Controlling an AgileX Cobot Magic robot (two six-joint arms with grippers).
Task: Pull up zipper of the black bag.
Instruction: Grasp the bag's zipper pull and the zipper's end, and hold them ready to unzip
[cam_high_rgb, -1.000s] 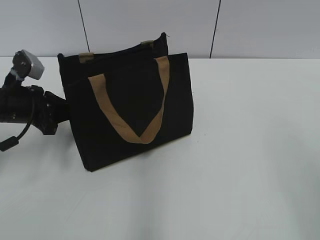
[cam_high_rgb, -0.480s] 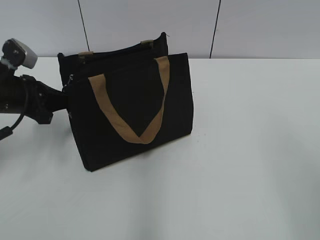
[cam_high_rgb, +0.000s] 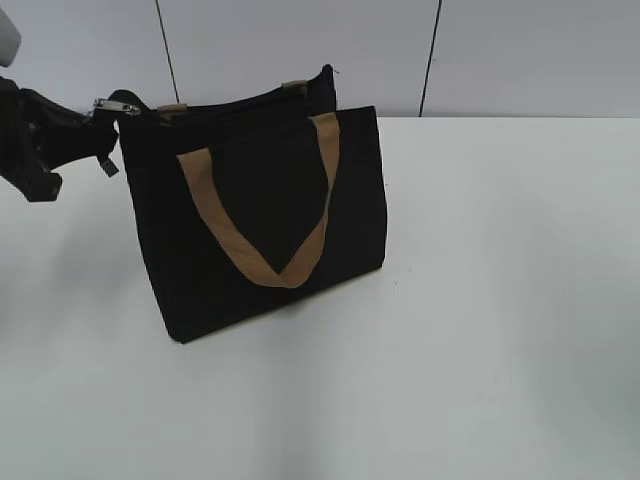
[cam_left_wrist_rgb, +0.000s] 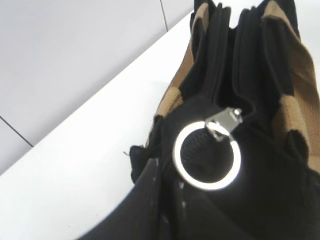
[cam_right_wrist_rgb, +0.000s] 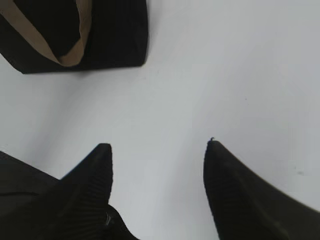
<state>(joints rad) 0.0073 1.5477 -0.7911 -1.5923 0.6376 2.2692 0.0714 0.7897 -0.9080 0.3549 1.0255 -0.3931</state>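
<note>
The robot's left gripper is pinching the end (cam_high_rgb: 124, 126) of the bag's zipper near the zipper pull tab, so it should hold that end still while the right gripper pulls the tab along.
The black bag (cam_high_rgb: 350, 200) stands on the white table, its tan handle (cam_high_rgb: 250, 255) hanging down the front. My left gripper (cam_high_rgb: 95, 135) is at the bag's top left corner, by the silvery zipper pull tab (cam_high_rgb: 115, 104). In the left wrist view the jaws (cam_left_wrist_rgb: 165, 172) look closed just below the tab (cam_left_wrist_rgb: 223, 119) and its metal ring (cam_left_wrist_rgb: 178, 162), with the two edges of the open zip running away along the bag's top (cam_left_wrist_rgb: 235, 55). My right gripper (cam_right_wrist_rgb: 157, 145) is open and empty above the table, with the bag's lower corner (cam_right_wrist_rgb: 117, 35) ahead of it.
The white table (cam_high_rgb: 500, 320) extends to the right and front of the bag. A grey panelled wall (cam_high_rgb: 500, 50) stands behind it. The right arm is outside the exterior view.
My left gripper has risen from the middle of the bag's left side to its top left corner, with the silvery pull tab moving up with it. The bag's left end still slants as before.
</note>
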